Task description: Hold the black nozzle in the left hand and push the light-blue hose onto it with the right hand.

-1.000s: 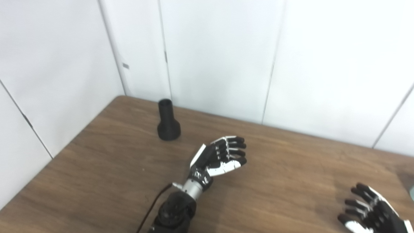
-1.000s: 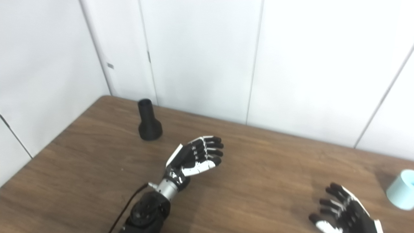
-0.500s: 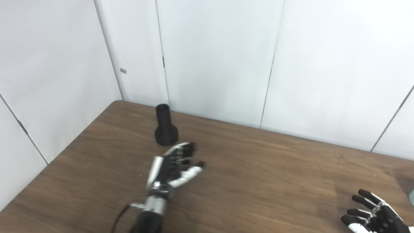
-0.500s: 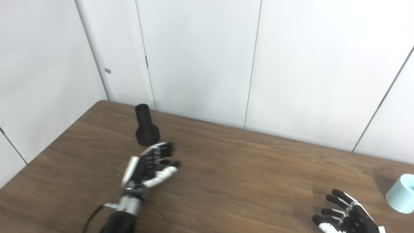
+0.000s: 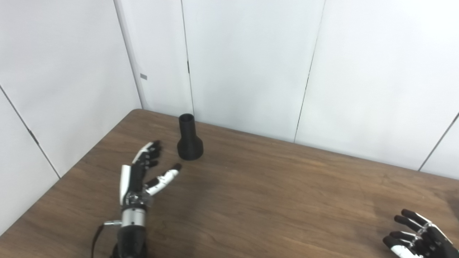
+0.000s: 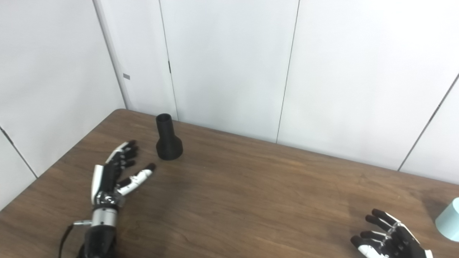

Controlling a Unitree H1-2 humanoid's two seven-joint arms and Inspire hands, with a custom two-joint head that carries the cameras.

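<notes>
The black nozzle's narrow neck widens into a wide base (image 5: 189, 138), so the light-blue hose should remain above the nozzle's base when I push the hose on.
The black nozzle (image 5: 189, 138) stands upright on its wide base near the table's far left corner, narrow neck up. My left hand (image 5: 141, 174) is open, fingers spread and pointing away, a short way in front of and left of the nozzle, not touching it. The light-blue hose (image 6: 449, 219) shows only in the right eye view, at the table's right edge, partly cut off. My right hand (image 6: 389, 241) is open at the bottom right, palm up, left of the hose and apart from it.
The brown wooden table (image 5: 272, 200) meets white wall panels (image 5: 244, 61) along its far and left sides. The nozzle stands close to the back wall.
My left hand swung from the table's middle to the left and now sits left of the nozzle, fingers spread wider. The right hand sank lower in the picture. The camera shifted slightly.
</notes>
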